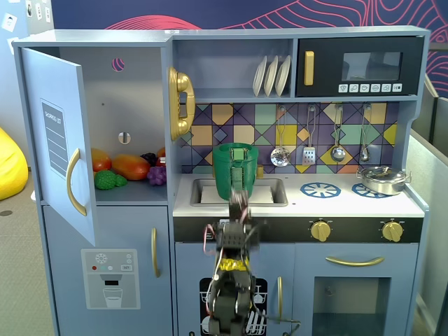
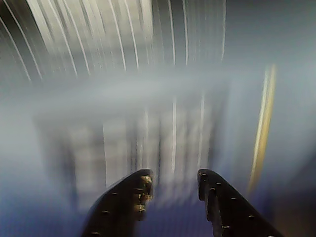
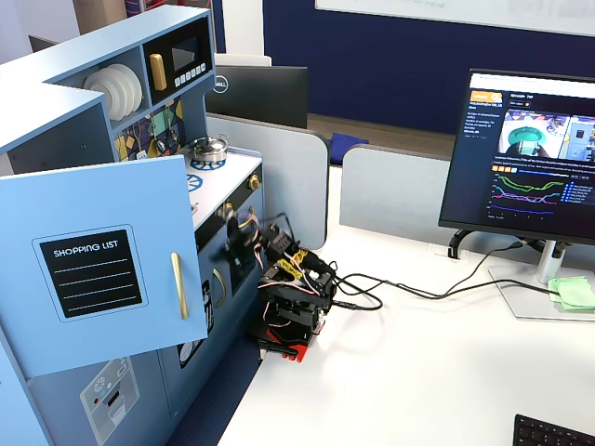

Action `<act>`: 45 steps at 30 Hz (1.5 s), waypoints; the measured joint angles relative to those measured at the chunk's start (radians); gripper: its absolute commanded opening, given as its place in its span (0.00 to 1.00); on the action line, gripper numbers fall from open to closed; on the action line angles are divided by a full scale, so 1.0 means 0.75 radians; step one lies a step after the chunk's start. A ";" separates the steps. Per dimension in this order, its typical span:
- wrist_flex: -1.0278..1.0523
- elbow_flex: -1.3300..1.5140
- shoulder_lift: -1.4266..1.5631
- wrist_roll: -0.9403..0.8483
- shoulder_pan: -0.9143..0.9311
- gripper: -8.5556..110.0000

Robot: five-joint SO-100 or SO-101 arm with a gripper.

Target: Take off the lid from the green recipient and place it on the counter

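The lid's plain edge (image 1: 222, 147) sits on the green recipient's rim, so I expect the lid to come off and leave the recipient standing when I lift the lid.
In a fixed view the tall green recipient (image 1: 225, 175) stands in the sunken sink of the pale counter (image 1: 336, 204). The green lid (image 1: 235, 148) sits on top of it, its small knob showing at the centre. My gripper (image 1: 239, 204) is motion-blurred in front of the recipient's lower part, just above the counter's front edge. In the wrist view my gripper (image 2: 175, 180) is open and empty, two black fingers (image 2: 133, 197) apart over a blurred scene. In another fixed view the gripper (image 3: 237, 232) is a blur beside the kitchen front; the open door hides the recipient and lid.
A shiny metal pot (image 1: 381, 180) sits on the right burner; a second blue burner (image 1: 320, 189) lies left of it. The fridge door (image 1: 59, 140) stands open at left with toy fruit inside. Utensils hang on the back wall. The arm's base (image 3: 293, 321) stands on a white desk.
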 measured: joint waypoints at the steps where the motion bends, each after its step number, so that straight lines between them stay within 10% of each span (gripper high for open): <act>1: -0.059 -0.076 -0.041 0.010 0.000 0.34; 7: -0.331 -0.450 -0.290 0.016 0.000 0.45; 45: -0.652 -1.141 -1.158 -0.033 0.000 0.34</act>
